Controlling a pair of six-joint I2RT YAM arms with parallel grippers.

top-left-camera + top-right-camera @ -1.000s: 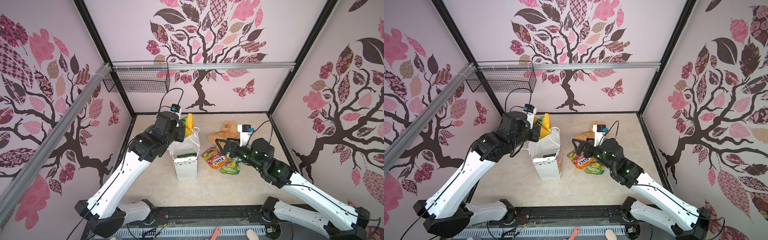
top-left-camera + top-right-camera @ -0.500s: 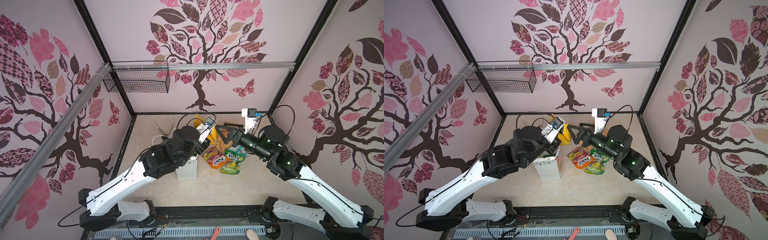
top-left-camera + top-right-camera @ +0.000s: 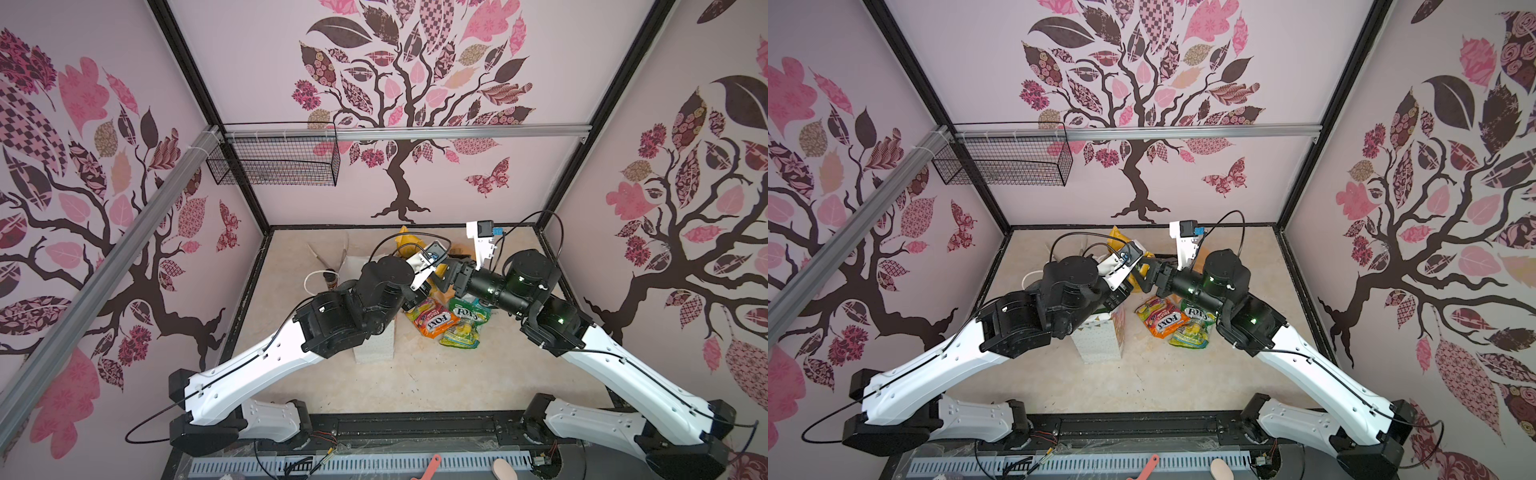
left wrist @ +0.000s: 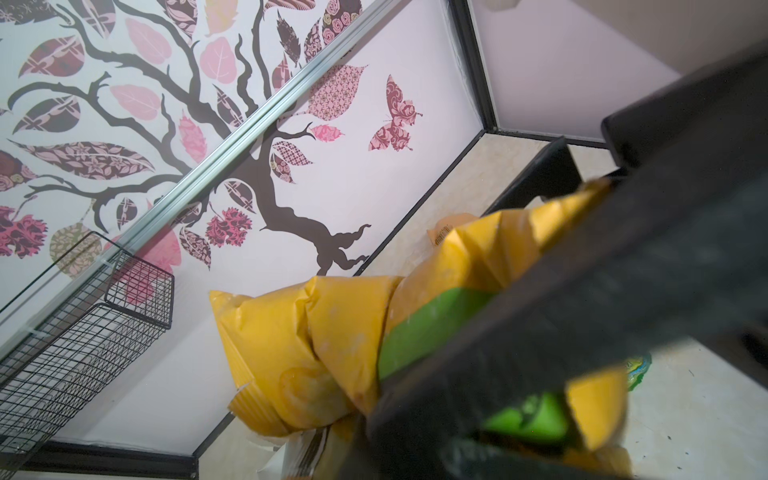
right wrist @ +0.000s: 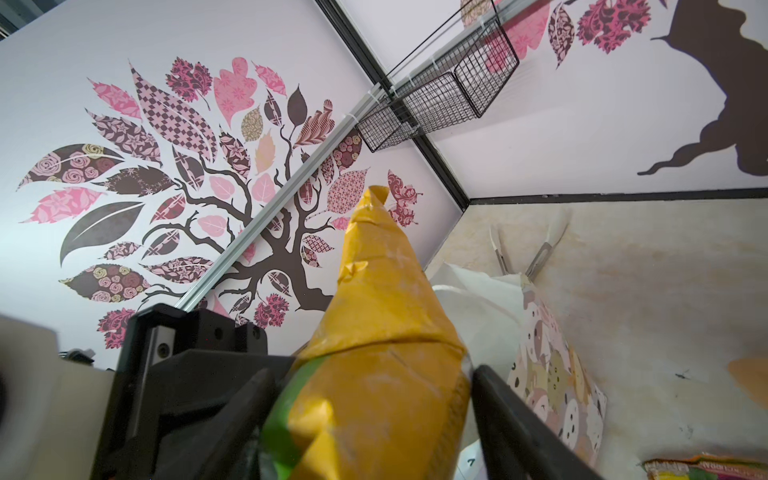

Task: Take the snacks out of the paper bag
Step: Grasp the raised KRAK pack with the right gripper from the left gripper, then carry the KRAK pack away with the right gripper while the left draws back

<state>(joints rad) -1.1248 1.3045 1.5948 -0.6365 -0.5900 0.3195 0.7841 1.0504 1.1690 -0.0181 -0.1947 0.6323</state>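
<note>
Next, my left gripper passes the yellow-orange packet to my right gripper for the clear floor [image 3: 500,328] beyond, since FOX'S bags take up the floor [image 3: 444,321] beside the paper bag.
My left gripper [image 3: 430,282] is shut on a yellow-orange snack packet [image 4: 291,345] with a green stripe and holds it in the air, right of the paper bag [image 3: 374,345]. My right gripper [image 5: 372,374] faces the left one. Its fingers stand on either side of the same packet [image 5: 386,332], close against it, jaws still apart. On the floor lie the orange-red FOX'S bag [image 3: 434,322] and the green-yellow FOX'S bag [image 3: 465,328]. A tan-orange packet [image 4: 451,226] lies farther back. My left arm hides most of the bag [image 3: 1100,340].
The dark handle end of a pair of tongs shows left of the bag, beside a white cord handle [image 3: 309,282]. Two thin stick-like tools [image 5: 498,249] lie behind the bag. A wire basket [image 3: 274,166] hangs on the back wall. Both arms cross the middle of the floor.
My left arm swung right from above the bag, carrying the yellow packet. My right gripper rose from the floor packets to meet it, and its jaws narrowed around the packet.
</note>
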